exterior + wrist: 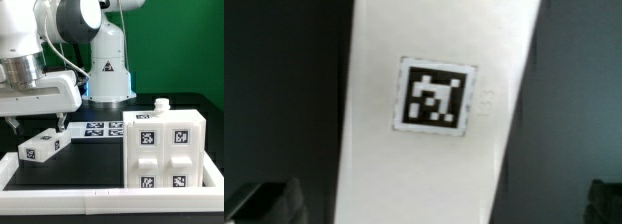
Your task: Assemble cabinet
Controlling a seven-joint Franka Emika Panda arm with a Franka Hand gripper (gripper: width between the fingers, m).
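Observation:
I expect the panel (45, 145) to go over the small knob-like piece (162, 104) that stands on the cabinet, and to sit flat, when I lower and turn the panel.
The cabinet (165, 150) is the big white box at the exterior view's right, upright, with four tags on its front face. A small white knob-like piece (160, 103) sits on its top. A long white tagged panel (42, 147) lies on the black table at the exterior view's left. My gripper (36, 125) hangs just above that panel, open and empty. In the wrist view the panel (434, 130) fills the middle with one tag on it. My gripper (432, 205) straddles it, and one dark fingertip (263, 200) stands apart from each long edge.
The marker board (100, 127) lies flat behind the panel, in front of the robot's base (108, 75). A white raised rim (90, 192) borders the table at the front and at the exterior view's left.

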